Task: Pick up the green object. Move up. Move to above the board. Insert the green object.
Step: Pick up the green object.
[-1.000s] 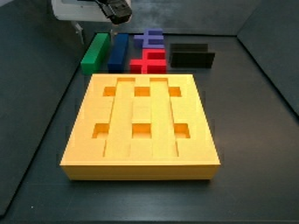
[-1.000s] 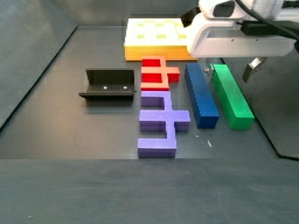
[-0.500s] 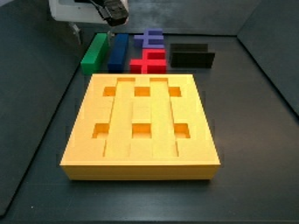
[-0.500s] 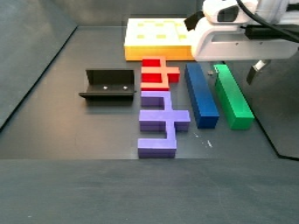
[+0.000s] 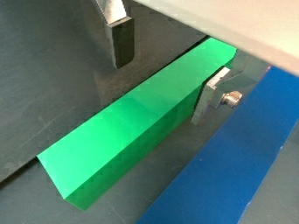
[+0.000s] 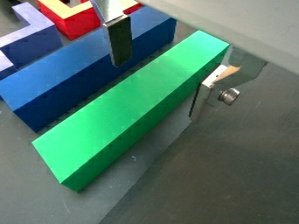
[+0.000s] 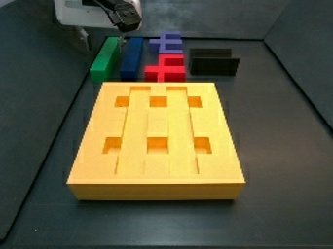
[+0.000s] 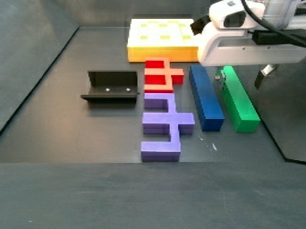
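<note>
My gripper will bring up the green object [image 7: 105, 60] alone when it lifts, because a piece of dark floor [image 5: 162, 166] lies between the green object and the blue bar.
The green object [image 7: 103, 58] is a long green bar lying flat at the far left of the row of pieces, next to the blue bar. It also shows in a side view [image 8: 242, 100] and in both wrist views [image 5: 140, 122] [image 6: 135, 109]. The gripper [image 8: 242, 73] hangs open over the bar's middle, also seen in a side view [image 7: 104, 37]. In both wrist views [image 5: 166, 68] [image 6: 163, 68] its fingers stand one on each side of the bar, not touching it. The yellow-orange board [image 7: 156, 185] [image 8: 158, 36] lies apart from it.
A blue bar [image 7: 131, 56] [image 8: 207, 97] [image 6: 70, 74] lies right beside the green one. A red piece and a purple piece [image 7: 166, 44] [image 8: 163, 125] lie beyond it. The fixture [image 7: 215, 62] [image 8: 110, 87] stands at the row's other end.
The gripper has shifted a little sideways, still over the green bar. The pieces have not moved.
</note>
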